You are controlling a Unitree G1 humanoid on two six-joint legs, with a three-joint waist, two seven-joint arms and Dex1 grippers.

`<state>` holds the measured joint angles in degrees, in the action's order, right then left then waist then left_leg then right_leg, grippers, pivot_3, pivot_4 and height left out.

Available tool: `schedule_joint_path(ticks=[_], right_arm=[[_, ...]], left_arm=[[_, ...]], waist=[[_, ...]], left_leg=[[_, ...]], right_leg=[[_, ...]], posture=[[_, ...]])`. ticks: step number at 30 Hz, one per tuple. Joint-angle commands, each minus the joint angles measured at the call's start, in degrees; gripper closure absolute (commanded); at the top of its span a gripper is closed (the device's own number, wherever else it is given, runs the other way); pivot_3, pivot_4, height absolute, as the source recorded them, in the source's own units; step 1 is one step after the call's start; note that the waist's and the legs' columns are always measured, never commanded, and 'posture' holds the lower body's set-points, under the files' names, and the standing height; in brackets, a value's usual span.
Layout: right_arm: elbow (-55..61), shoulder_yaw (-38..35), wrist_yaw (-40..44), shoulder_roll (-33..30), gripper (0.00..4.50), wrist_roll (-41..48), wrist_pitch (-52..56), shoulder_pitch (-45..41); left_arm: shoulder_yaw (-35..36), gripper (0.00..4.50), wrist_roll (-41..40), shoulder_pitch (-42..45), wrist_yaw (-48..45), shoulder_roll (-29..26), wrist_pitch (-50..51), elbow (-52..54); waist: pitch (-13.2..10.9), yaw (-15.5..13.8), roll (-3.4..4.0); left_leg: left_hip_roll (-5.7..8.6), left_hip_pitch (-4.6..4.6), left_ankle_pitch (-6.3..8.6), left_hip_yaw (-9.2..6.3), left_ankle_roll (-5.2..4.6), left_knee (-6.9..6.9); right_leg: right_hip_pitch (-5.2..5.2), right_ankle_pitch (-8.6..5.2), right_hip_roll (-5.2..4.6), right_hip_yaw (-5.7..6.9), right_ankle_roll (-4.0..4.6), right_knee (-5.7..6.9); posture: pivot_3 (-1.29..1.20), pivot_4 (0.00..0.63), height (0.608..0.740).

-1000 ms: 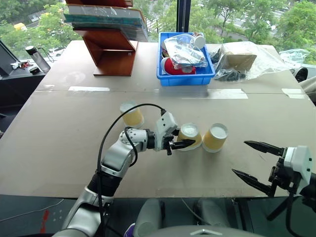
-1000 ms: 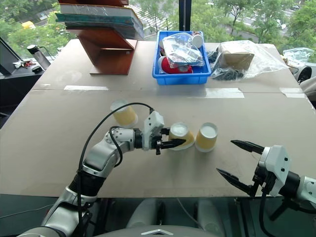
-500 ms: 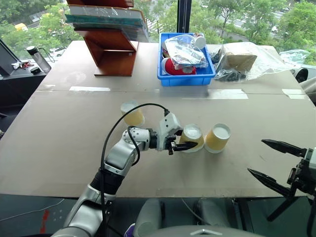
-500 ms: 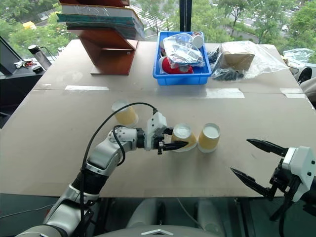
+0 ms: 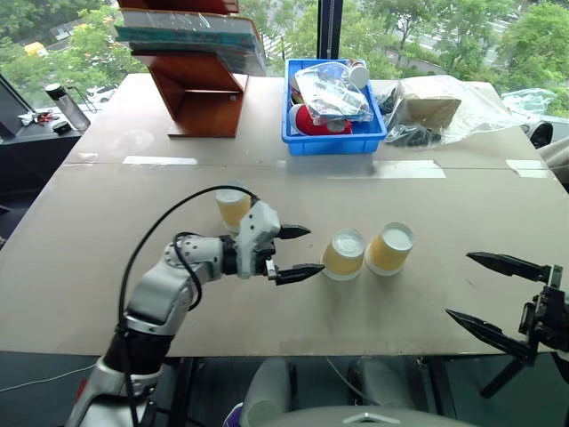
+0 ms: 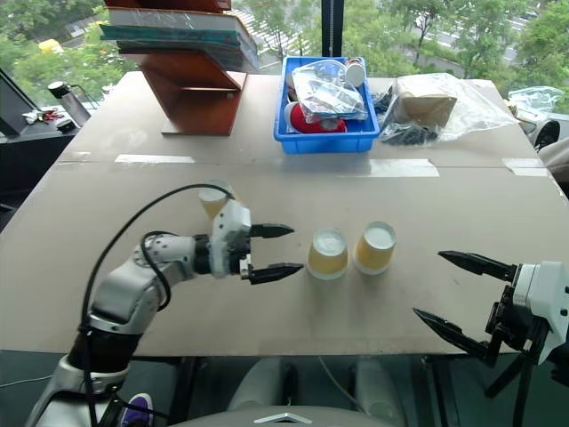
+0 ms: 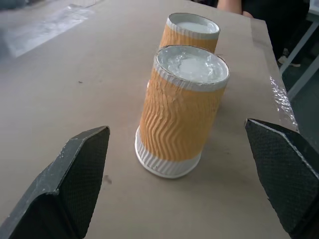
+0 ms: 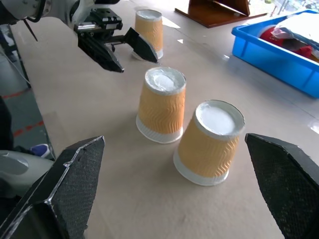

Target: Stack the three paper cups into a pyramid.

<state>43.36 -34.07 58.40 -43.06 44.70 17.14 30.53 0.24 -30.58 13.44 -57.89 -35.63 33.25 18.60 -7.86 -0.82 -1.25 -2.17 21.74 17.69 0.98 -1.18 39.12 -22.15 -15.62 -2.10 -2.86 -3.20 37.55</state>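
I expect the back cup (image 5: 233,208) to rest across both front cups' tops and stay up when I put it there, because the front cups stand almost (image 5: 365,252) touching.
Three paper cups stand upside down on the brown table. Two are side by side in the middle: one cup (image 5: 343,255) and its neighbour (image 5: 390,248) to the right, almost touching. The third cup (image 5: 233,206) stands further left and back, partly hidden by my left arm's cable. My left gripper (image 5: 313,250) is open, level, pointing right at the middle cup from just short of it, with nothing between its fingers. The left wrist view shows that cup (image 7: 182,112) ahead of the open jaws. My right gripper (image 5: 459,285) hangs open over the front right edge, empty.
A blue bin (image 5: 335,138) of bagged items sits at the back centre. A wooden stand (image 5: 200,89) with books is at the back left, a plastic-wrapped brown box (image 5: 436,107) at the back right. A bottle (image 5: 67,105) stands beyond the table's left side.
My left gripper opened, let go of the middle cup and drew back to the left. That cup stays upside down beside its neighbour. My right gripper shifted slightly outward, still open.
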Motion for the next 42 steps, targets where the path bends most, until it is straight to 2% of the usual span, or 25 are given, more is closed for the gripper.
schedule_joint_path(ticks=[1, 5, 8, 11, 13, 19, 36, 42], right_arm=[[3.5, 0.7, -2.0, 0.8, 0.00, 3.1, 0.2, -1.2], [5.0, 1.8, -3.3, 0.7, 0.00, 4.8, 0.7, -2.6], [5.1, 2.4, -3.2, 0.4, 0.00, 4.9, 0.5, -3.2], [4.7, 2.8, -2.8, 0.6, 0.00, 4.5, 0.3, -3.1], [4.6, 3.4, -3.0, 0.8, 0.00, 3.9, 0.3, -3.3], [4.7, 4.6, -4.4, 0.7, 0.00, 3.5, 0.6, -4.4], [5.2, 3.4, -4.8, 2.5, 0.00, 2.7, -0.8, -0.3], [7.0, 1.7, -9.2, 2.0, 0.00, 7.9, 1.0, -2.3]], left_arm=[[8.4, 0.05, -5.8, -2.1, 3.6, -1.4, 4.3, 3.3], [15.8, 0.05, -6.7, -9.4, 6.7, -3.3, 5.1, 6.0], [20.3, 0.05, -6.8, -14.6, 10.1, -2.3, 4.2, 6.7], [25.5, 0.05, -4.9, -20.3, 15.5, 1.6, 0.7, 7.0], [23.5, 0.05, -0.3, -18.8, 18.0, 1.9, -2.6, 4.3], [17.6, 0.05, 6.7, -10.4, 21.1, 0.8, -6.2, -3.6], [11.1, 0.05, 10.3, -2.6, 24.6, 4.3, -7.3, -9.1], [10.3, 0.05, 10.8, -1.2, 25.5, 5.5, -7.6, -8.8]], waist=[[0.0, 0.0, 0.01], [0.0, 0.4, 0.02], [0.0, 0.1, -0.01], [0.0, -0.2, -0.05], [0.0, 0.0, -0.08], [0.0, -0.2, -0.11], [0.0, 0.0, -0.10], [0.0, 0.0, -0.10]], left_leg=[[-0.02, 0.00, 0.00, -0.01, 0.00, 0.00], [-0.04, -0.01, 0.00, -0.04, 0.01, -0.05], [-0.05, -0.01, 0.00, -0.04, 0.01, -0.04], [0.01, 0.01, 0.00, -0.10, 0.01, -0.03], [-0.02, 0.00, 0.01, -0.05, 0.02, -0.04], [0.10, -0.10, 0.01, -0.20, 0.01, 0.00], [0.07, -0.06, 0.02, -0.24, 0.04, -0.03], [0.07, -0.05, 0.02, -0.25, 0.05, -0.03]], right_leg=[[0.00, 0.00, -0.01, 0.01, 0.00, 0.00], [-0.01, -0.01, -0.01, 0.03, 0.00, -0.01], [0.00, -0.01, -0.06, 0.04, 0.00, -0.02], [0.02, -0.01, -0.12, 0.16, 0.00, -0.03], [0.02, 0.00, -0.14, 0.12, 0.00, -0.08], [0.27, -0.01, -0.11, 0.31, 0.01, -0.09], [0.25, 0.00, -0.11, 0.33, 0.00, -0.16], [0.25, 0.00, -0.11, 0.33, 0.00, -0.15]], posture=[[0.00, 0.150, 0.740], [0.00, 0.150, 0.740], [0.00, 0.150, 0.740], [0.00, 0.150, 0.740], [0.00, 0.150, 0.740], [0.00, 0.150, 0.740], [0.00, 0.150, 0.740], [0.00, 0.150, 0.740]])
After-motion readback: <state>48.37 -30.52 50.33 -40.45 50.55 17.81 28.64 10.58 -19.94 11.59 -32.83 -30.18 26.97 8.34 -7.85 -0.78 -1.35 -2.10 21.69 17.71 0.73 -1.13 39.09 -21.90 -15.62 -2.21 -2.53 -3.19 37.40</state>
